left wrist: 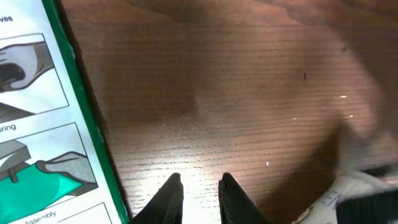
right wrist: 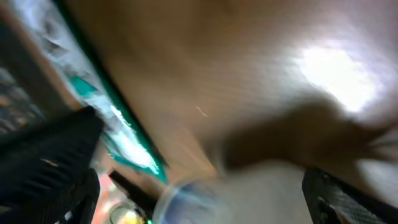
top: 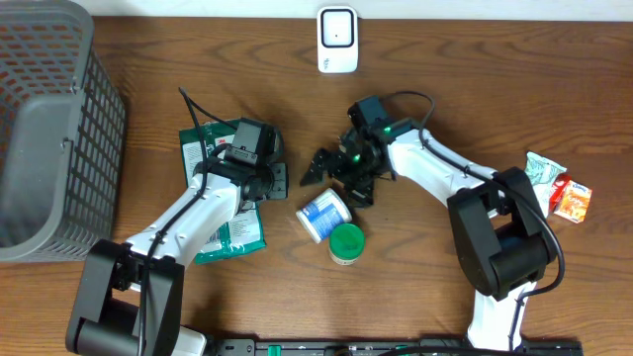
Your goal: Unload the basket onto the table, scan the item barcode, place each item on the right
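The robot's right gripper is crowding the tub's far end (top: 337, 201) and is in the left gripper's way. The right gripper should move clear first, before the left gripper takes the white and blue tub (top: 322, 217).
A white scanner (top: 336, 40) stands at the table's far edge. A white and blue tub (top: 323, 215) lies beside a green-lidded container (top: 346, 243) in the middle. My right gripper (top: 342, 176) hangs just behind the tub, jaws wide open with nothing held. In the blurred right wrist view its gripper (right wrist: 205, 186) spans the tub's pale rim (right wrist: 186, 199). My left gripper (top: 265, 178) sits at the right edge of a flat green packet (top: 227, 232). In the left wrist view its gripper (left wrist: 200, 180) shows a narrow gap over bare wood, with the packet (left wrist: 37, 124) to its left.
A grey mesh basket (top: 49, 129) fills the far left. An orange snack box (top: 571, 200) and a green and white wrapper (top: 541, 165) lie at the right edge. The right arm's base (top: 499, 237) stands at the front right.
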Available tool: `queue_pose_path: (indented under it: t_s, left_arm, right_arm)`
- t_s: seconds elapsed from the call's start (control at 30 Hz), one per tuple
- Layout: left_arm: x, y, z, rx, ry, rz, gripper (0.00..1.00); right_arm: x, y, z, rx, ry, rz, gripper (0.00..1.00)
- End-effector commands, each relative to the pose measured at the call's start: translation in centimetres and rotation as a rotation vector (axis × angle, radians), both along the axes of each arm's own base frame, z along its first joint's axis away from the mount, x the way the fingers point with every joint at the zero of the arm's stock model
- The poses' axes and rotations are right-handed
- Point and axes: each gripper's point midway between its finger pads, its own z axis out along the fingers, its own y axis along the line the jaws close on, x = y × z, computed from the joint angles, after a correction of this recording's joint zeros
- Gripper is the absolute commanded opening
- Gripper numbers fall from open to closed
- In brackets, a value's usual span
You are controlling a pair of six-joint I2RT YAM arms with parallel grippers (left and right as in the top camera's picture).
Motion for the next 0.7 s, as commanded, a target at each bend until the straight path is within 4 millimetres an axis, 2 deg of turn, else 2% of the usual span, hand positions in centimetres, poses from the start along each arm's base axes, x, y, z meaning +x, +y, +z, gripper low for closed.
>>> queue_pose_path:
  t_s: [0.0, 0.13, 0.23, 0.3, 0.5, 0.67]
  left_arm:
    - [0.5, 0.3, 0.0, 0.021, -0.004, 0.006, 0.21]
    - [0.1, 0.6, -0.2, 0.037, 0.015, 0.009, 0.21]
    - [-0.1, 0.8, -0.3, 0.045, 0.023, 0.011, 0.21]
    - [0.0, 0.7, -0.2, 0.042, 0.016, 0.011, 0.21]
    - [1.6, 0.2, 0.5, 0.017, -0.053, 0.012, 0.21]
    - [3.0, -0.3, 1.3, -0.006, -0.120, 0.013, 0.23]
  right_arm:
    - [1.3, 1.3, 2.0, 0.063, -0.053, -0.035, 0.99]
    - [2.7, 2.1, 2.7, 0.101, -0.094, -0.068, 0.99]
    - [2.7, 0.8, 1.8, 0.037, -0.089, -0.083, 0.99]
    - [2.2, -0.4, 1.1, -0.010, -0.063, -0.083, 0.99]
    - [-1.0, -3.8, 0.3, -0.097, 0.046, -0.007, 0.99]
    - [-2.8, -5.1, 0.2, -0.125, 0.133, 0.010, 0.99]
